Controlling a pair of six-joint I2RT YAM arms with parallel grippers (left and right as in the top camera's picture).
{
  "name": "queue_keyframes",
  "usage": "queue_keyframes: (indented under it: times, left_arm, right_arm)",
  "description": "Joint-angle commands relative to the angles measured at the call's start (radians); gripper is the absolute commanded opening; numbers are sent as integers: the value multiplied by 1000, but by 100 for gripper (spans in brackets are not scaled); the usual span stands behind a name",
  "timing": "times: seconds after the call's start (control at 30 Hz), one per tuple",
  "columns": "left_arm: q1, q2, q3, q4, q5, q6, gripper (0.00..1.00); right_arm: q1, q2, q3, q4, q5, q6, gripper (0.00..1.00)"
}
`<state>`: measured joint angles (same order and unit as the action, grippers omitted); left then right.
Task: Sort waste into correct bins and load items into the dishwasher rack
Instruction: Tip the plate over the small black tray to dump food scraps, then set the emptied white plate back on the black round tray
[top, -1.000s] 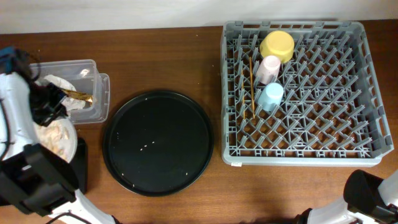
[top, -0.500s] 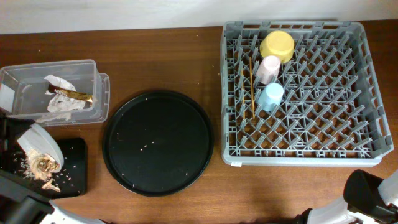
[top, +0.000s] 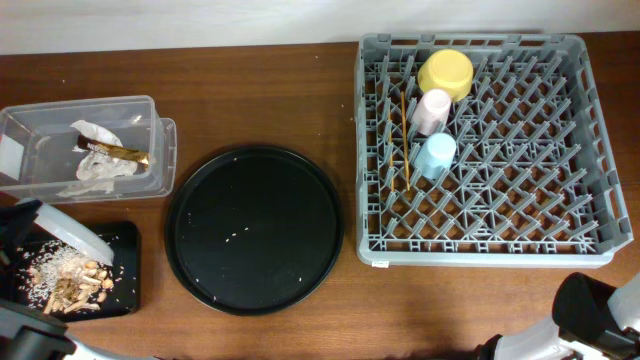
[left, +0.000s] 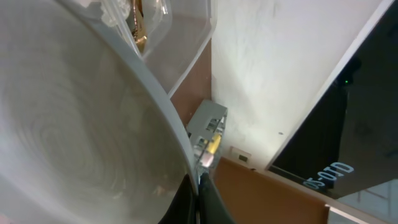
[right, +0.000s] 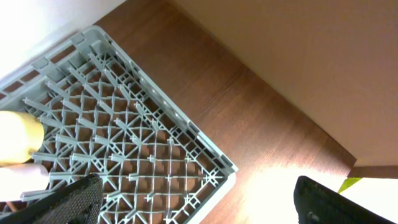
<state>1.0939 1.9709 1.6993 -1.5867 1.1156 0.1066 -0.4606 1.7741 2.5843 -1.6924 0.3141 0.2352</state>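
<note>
The scraps are on the flat black tray (top: 76, 283) and the round black tray (top: 255, 230) is open. My left gripper goes on bringing the plate there and releases it flat.
My left gripper (left: 200, 193) is shut on the rim of the round grey-white plate (left: 74, 137). In the overhead view the plate (top: 68, 232) is tilted steeply over the flat black tray (top: 127, 262). Beige-brown food scraps with rice crumbs (top: 65, 282) lie on that tray. The clear box (top: 35, 140) holds white tissues (top: 95, 168) and the brown snack wrapper (top: 118, 152). The grey rack (top: 470, 258) holds the yellow bowl (top: 445, 72), pink cup (top: 433, 110), light-blue cup (top: 436, 155) and chopsticks (top: 405, 140). My right gripper (right: 199, 205) is open and empty, above the rack's corner (right: 186, 127).
The large round black tray (top: 253, 228) lies between the bins and the rack, with a few crumbs on it. Part of the right arm (top: 600, 320) shows at the bottom right corner. A wall runs along the table's far edge.
My left arm carried the plate from beside the clear box over the flat black tray and tipped it. The scraps slid off the plate onto that tray.
</note>
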Motion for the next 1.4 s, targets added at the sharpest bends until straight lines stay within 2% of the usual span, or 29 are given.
queue_keyframes:
  times: [0.0, 0.2, 0.3, 0.4, 0.43, 0.57, 0.63, 0.73, 0.8, 0.9, 0.93, 1.03, 1.1, 1.13, 1.17, 1.23, 1.37]
  left_arm:
    - [33, -11, -5, -24, 50, 67, 0]
    - [51, -23, -6, -102, 40, 82, 1]
    - [13, -103, -6, -102, -37, 14, 0]
    - [-116, -271, -6, -102, -195, -47, 0]
    - [-180, -320, -6, -101, -236, -66, 0]
    - [-632, -423, -6, -83, -488, -167, 0]
    - [-848, -423, -38, -3, -635, -317, 0]
    - [-1205, -421, -207, 262, -838, -580, 0]
    - [-1383, -415, -335, 453, -1009, -693, 0]
    - [-1583, -364, -449, 688, -1212, -728, 0]
    - [-1635, -336, -452, 713, -1279, -728, 0]
    - [-1716, -255, -452, 746, -1383, -728, 1]
    - [-1726, -208, -452, 752, -1382, -728, 12]
    - [-1726, -200, -452, 750, -1382, -728, 33]
    - [-1726, -198, -451, 745, -1382, -728, 48]
    - [-1726, -200, -425, 693, -1381, -728, 51]
    - [-1654, -264, -220, 409, -1382, -728, 50]
  right_arm:
    - [-5, 2, 4, -6, 12, 1, 98]
    - [-5, 2, 4, -6, 12, 1, 98]
    - [-5, 2, 4, -6, 12, 1, 98]
    - [-5, 2, 4, -6, 12, 1, 98]
    - [-5, 2, 4, -6, 12, 1, 98]
    - [-5, 2, 4, -6, 11, 1, 98]
    - [-5, 2, 4, -6, 12, 1, 98]
    - [-5, 2, 4, -6, 12, 1, 98]
    - [-5, 2, 4, -6, 12, 1, 98]
    - [-5, 2, 4, -6, 12, 1, 98]
    - [-5, 2, 4, -6, 12, 1, 98]
    - [-5, 2, 4, -6, 12, 1, 98]
    - [-5, 2, 4, -6, 12, 1, 98]
    - [-5, 2, 4, -6, 12, 1, 98]
    - [-5, 2, 4, -6, 12, 1, 99]
    - [-5, 2, 4, -6, 12, 1, 98]
    - [-5, 2, 4, -6, 12, 1, 98]
